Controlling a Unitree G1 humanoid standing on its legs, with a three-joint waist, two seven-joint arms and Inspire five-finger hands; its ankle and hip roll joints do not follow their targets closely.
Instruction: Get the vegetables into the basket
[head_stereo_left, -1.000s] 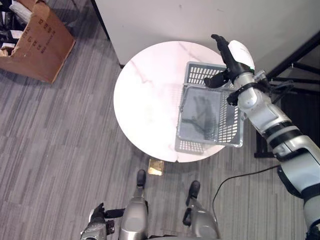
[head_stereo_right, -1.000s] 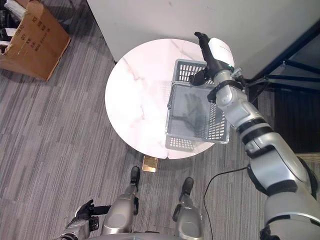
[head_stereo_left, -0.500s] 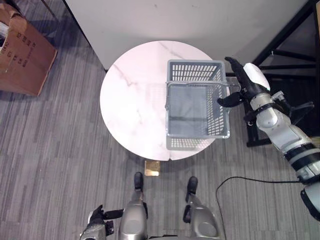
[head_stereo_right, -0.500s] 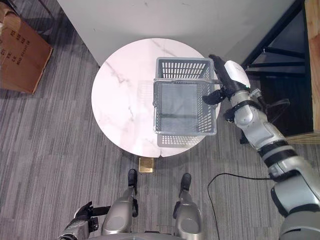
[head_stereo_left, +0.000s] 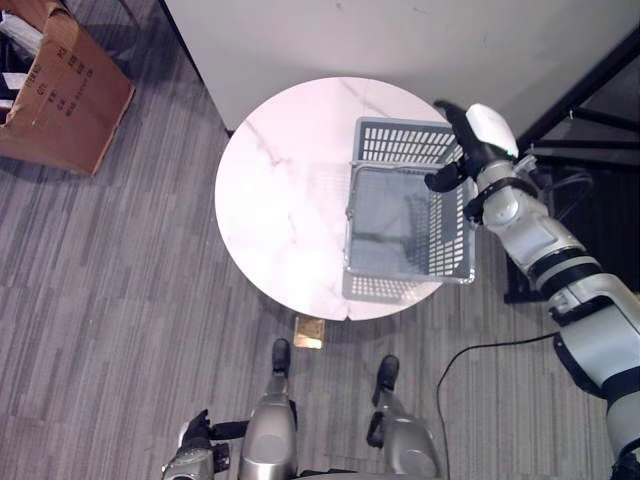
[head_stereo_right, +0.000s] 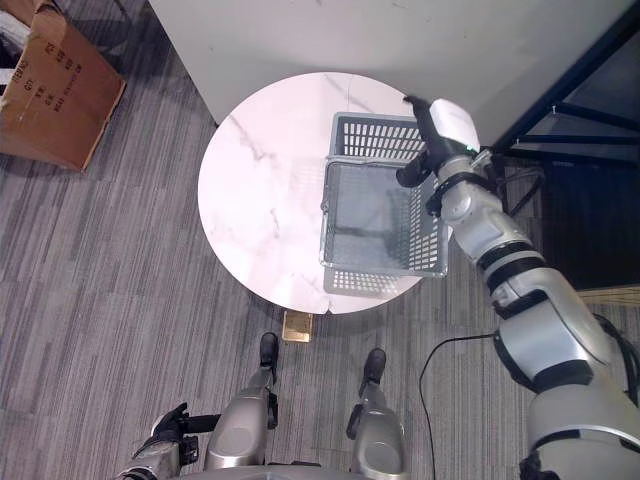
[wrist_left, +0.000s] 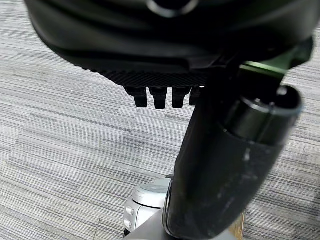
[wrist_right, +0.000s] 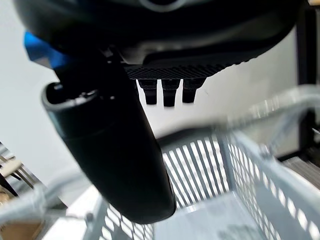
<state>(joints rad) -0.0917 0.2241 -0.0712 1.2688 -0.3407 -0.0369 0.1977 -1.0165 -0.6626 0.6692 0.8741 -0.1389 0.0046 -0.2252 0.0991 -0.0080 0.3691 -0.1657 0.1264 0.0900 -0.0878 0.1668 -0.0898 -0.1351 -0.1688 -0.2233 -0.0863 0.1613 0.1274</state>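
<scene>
My gripper will lift the wire handle, and the grey basket (head_stereo_left: 408, 215) will hang upright and open below, because the handle meets the basket's rim at small pivots (wrist_right: 265, 150).
A grey plastic basket (head_stereo_left: 405, 142) stands on the right part of a round white marble table (head_stereo_left: 280, 200), its handle raised above the rim. The inside of the basket is bare. My right hand (head_stereo_left: 482, 128) hovers at the basket's far right corner, fingers straight and thumb spread towards the rim; whether it touches the rim I cannot tell. In the right wrist view the thumb (wrist_right: 120, 150) hangs over the basket's slatted wall (wrist_right: 200, 165). My left hand (head_stereo_left: 195, 440) hangs low beside my body, fingers relaxed, over the carpet.
A white wall panel (head_stereo_left: 350, 40) stands right behind the table. A brown cardboard box (head_stereo_left: 60, 90) sits on the carpet at far left. A black metal frame (head_stereo_left: 590, 90) stands to the right of the basket. A small tan object (head_stereo_left: 310, 332) lies on the floor under the table's near edge.
The whole picture has shifted, so the camera has moved. My right hand stays by the basket's far right corner. The left hand has not moved.
</scene>
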